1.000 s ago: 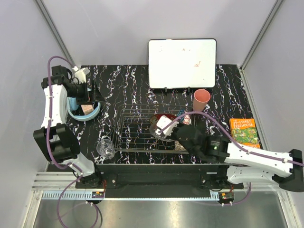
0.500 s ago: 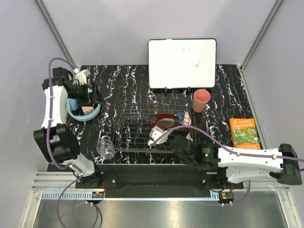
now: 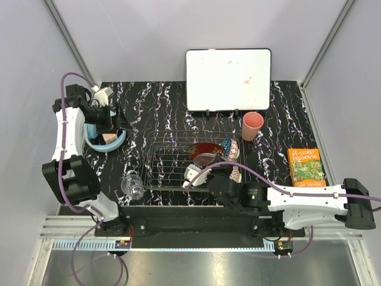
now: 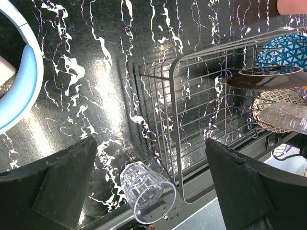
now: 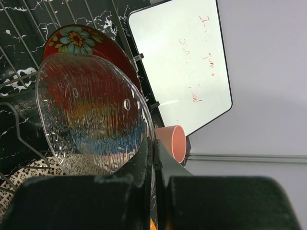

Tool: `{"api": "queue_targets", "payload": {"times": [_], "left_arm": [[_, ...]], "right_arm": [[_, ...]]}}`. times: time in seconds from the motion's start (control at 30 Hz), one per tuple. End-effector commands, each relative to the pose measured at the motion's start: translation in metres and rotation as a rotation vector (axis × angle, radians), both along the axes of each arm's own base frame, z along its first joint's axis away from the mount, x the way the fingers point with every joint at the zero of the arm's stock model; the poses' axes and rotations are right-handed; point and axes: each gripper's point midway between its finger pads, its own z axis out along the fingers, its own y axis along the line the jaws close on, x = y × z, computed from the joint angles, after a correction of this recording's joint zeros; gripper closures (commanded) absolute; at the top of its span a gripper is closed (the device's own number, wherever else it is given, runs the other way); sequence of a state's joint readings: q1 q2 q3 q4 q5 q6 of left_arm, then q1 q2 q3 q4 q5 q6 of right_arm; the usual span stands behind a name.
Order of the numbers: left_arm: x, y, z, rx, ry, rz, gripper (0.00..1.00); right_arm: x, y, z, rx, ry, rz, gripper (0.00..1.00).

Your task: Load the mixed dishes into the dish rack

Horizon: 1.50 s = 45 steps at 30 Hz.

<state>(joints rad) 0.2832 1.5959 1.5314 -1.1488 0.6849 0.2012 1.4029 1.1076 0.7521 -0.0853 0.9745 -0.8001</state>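
Note:
The clear glass bowl on edge (image 3: 204, 159) is in front of the red bowl. My right gripper keeps lowering the glass bowl and lets go once the rack's wires (image 5: 36, 158) hold it.
The dish rack (image 3: 172, 167) stands mid-table. A red lacquer bowl (image 3: 205, 149), a blue patterned bowl (image 3: 231, 148) and a beige lattice bowl (image 3: 236, 174) stand on edge at its right end. My right gripper (image 3: 204, 168) is shut on the rim of the clear glass bowl (image 5: 91, 115) and holds it upright just in front of the red bowl (image 5: 79, 40), over the rack. My left gripper (image 3: 112, 121) is open and empty, high over the far left. The small clear glass (image 4: 146, 191) stands left of the rack's near corner. The pink cup (image 3: 252, 125) stands right of the rack.
A light-blue dish (image 3: 95, 142) with a small beige object sits under the left gripper. A white board (image 3: 228, 80) stands behind the rack. An orange book (image 3: 305, 166) lies at the right. The table's near edge runs just in front of the rack and the glass.
My right gripper has turned in place with the clear glass bowl and come down slightly, just in front of the red bowl. The left arm has not moved.

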Motion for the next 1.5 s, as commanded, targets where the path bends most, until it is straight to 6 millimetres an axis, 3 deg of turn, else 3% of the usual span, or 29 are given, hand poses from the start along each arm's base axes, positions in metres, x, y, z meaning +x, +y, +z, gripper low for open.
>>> {"api": "queue_targets", "payload": {"times": [0.0, 0.4, 0.57, 0.73, 0.9, 1.0, 1.1, 1.33, 1.47], "left_arm": [[0.008, 0.004, 0.020, 0.026, -0.089, 0.011, 0.01], [0.011, 0.005, 0.027, 0.027, -0.103, 0.019, 0.01], [0.012, 0.005, 0.030, 0.023, -0.108, 0.021, 0.01], [0.013, 0.005, 0.030, 0.024, -0.110, 0.019, 0.01], [0.012, 0.004, 0.030, 0.022, -0.113, 0.015, 0.01], [0.012, 0.004, 0.029, 0.019, -0.107, 0.016, 0.01], [0.012, 0.005, 0.029, 0.023, -0.108, 0.017, 0.01], [0.011, 0.006, 0.029, 0.036, -0.109, 0.021, 0.01], [0.010, 0.006, 0.029, 0.036, -0.107, 0.020, 0.01]], "right_arm": [[-0.003, 0.005, -0.007, 0.024, 0.011, 0.008, 1.00], [-0.007, 0.010, -0.047, -0.010, 0.087, 0.005, 1.00], [-0.007, 0.006, -0.054, -0.002, 0.101, -0.036, 1.00], [-0.005, 0.000, -0.053, 0.034, 0.097, -0.096, 0.79], [-0.004, -0.004, -0.041, 0.092, 0.083, -0.133, 0.62], [-0.002, -0.008, -0.034, 0.106, 0.060, -0.164, 0.60], [0.001, -0.016, -0.021, 0.110, 0.020, -0.202, 0.45], [0.003, -0.033, 0.014, 0.163, -0.048, -0.269, 0.37], [0.004, -0.041, 0.042, 0.286, -0.055, -0.295, 0.30]]}}
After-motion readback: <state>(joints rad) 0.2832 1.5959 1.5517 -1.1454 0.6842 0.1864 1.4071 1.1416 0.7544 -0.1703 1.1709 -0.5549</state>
